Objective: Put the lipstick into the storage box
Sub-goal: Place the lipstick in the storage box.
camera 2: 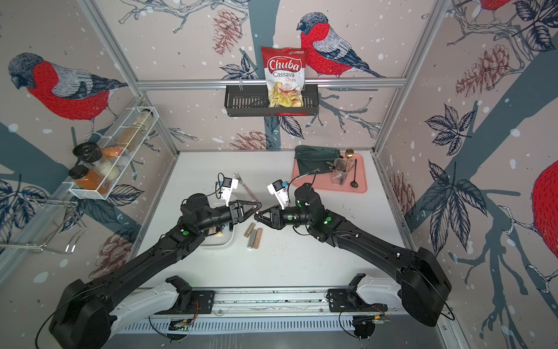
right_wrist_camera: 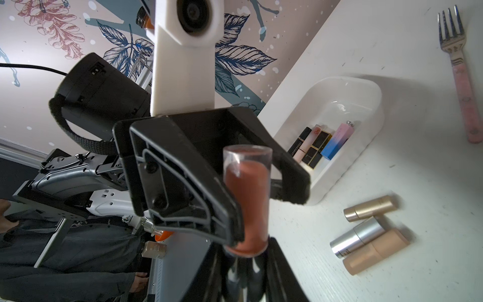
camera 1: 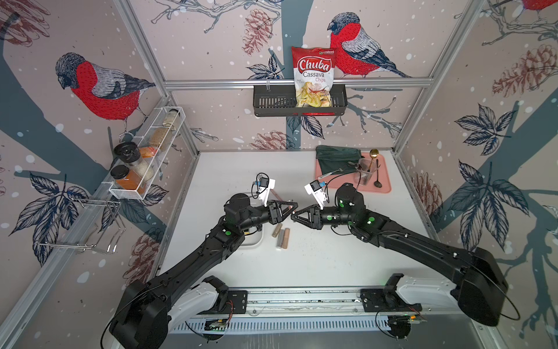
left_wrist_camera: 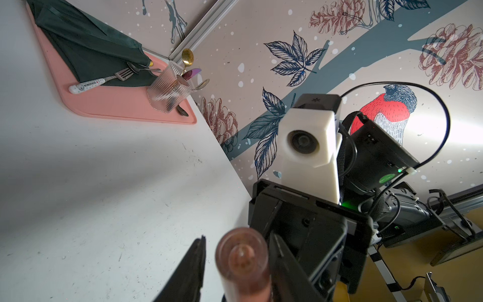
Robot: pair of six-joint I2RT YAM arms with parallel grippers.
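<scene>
Both grippers are on the lipstick (right_wrist_camera: pixel 247 204). Next, my right gripper lets go and moves away before my left gripper lowers the lipstick into the storage box (right_wrist_camera: pixel 342 113).
The lipstick (right_wrist_camera: pixel 247 198) is a clear tube with red-brown filling, held in the air above the middle of the table. My right gripper (right_wrist_camera: pixel 247 245) is shut on one end of it. My left gripper (left_wrist_camera: pixel 236 241) comes from the opposite side and is closing its jaws across the middle of the lipstick (left_wrist_camera: pixel 241 257). In both top views the two grippers meet tip to tip, left (camera 1: pixel 296 207) and right (camera 1: pixel 291 217). The white storage box (right_wrist_camera: pixel 345 89) sits on the table under my left arm and holds several lipsticks (right_wrist_camera: pixel 318 143). Only its corner (camera 2: pixel 226 241) shows from above.
Three loose gold and silver tubes (camera 1: pixel 280 237) lie just right of the box. A pink-handled fork (right_wrist_camera: pixel 462 81) lies behind it. A pink tray (camera 1: pixel 383 185) with a green cloth and a glass of cutlery stands at the back right. A black basket (camera 1: pixel 271 102) hangs on the back wall.
</scene>
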